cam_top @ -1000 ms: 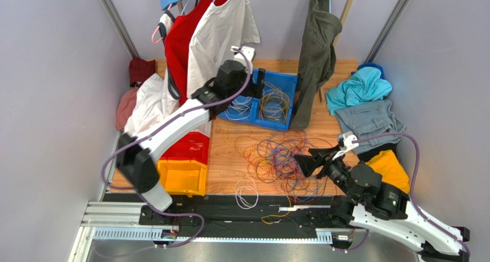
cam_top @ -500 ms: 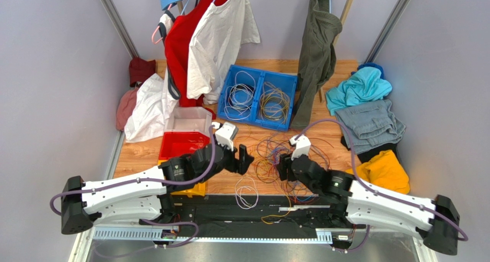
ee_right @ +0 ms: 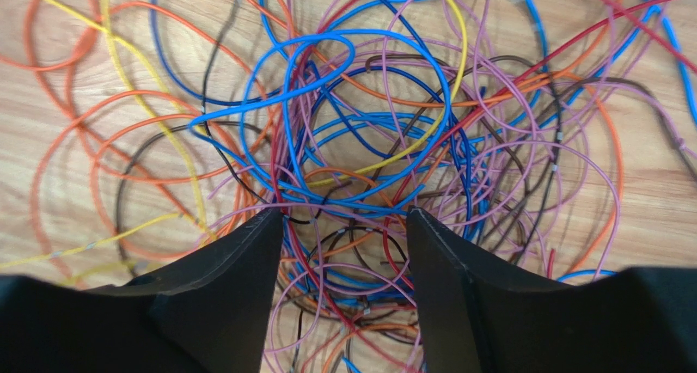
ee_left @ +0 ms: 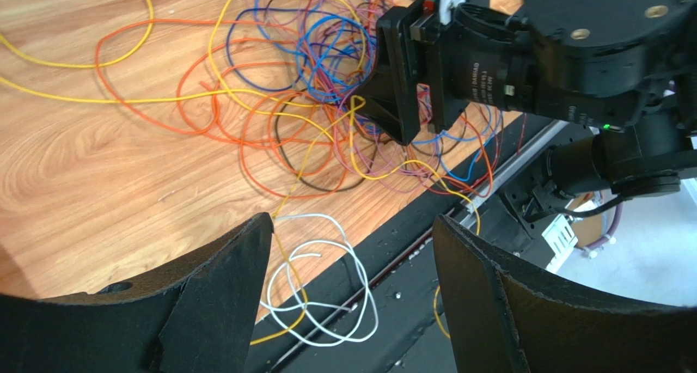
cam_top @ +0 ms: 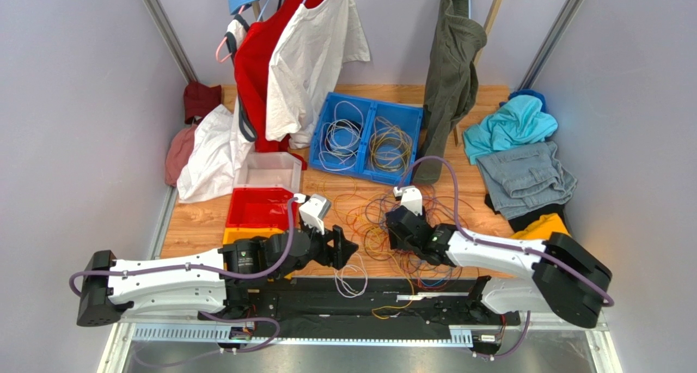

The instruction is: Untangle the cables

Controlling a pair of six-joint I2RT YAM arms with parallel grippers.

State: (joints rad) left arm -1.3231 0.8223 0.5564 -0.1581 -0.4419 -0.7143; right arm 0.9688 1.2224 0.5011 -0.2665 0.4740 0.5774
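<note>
My left gripper should move back while my right gripper lifts these strands of cable (ee_right: 352,200) up, because the yellow cable goes through the blue loops in the tangle (ee_right: 447,112).
A tangle of cables (cam_top: 401,226) in orange, yellow, blue, purple, red and brown lies on the wooden table near the front edge. It fills the right wrist view (ee_right: 368,144) and shows in the left wrist view (ee_left: 311,87). A white cable loop (cam_top: 350,275) lies at the table's front edge, also in the left wrist view (ee_left: 327,283). My left gripper (cam_top: 344,246) is open and empty, just above the white loop. My right gripper (cam_top: 395,230) is open, low over the tangle with strands between its fingers (ee_right: 237,275).
A blue two-part bin (cam_top: 368,144) at the back holds sorted cable coils. Red (cam_top: 262,208), yellow and clear bins stand at the left. Clothes hang at the back and lie at both sides. A black rail (cam_top: 393,295) runs along the front.
Both arms moved, bringing the grippers closer together. The left gripper came from the blue bin down to the white loop. The right gripper moved left and lowered onto the tangle.
</note>
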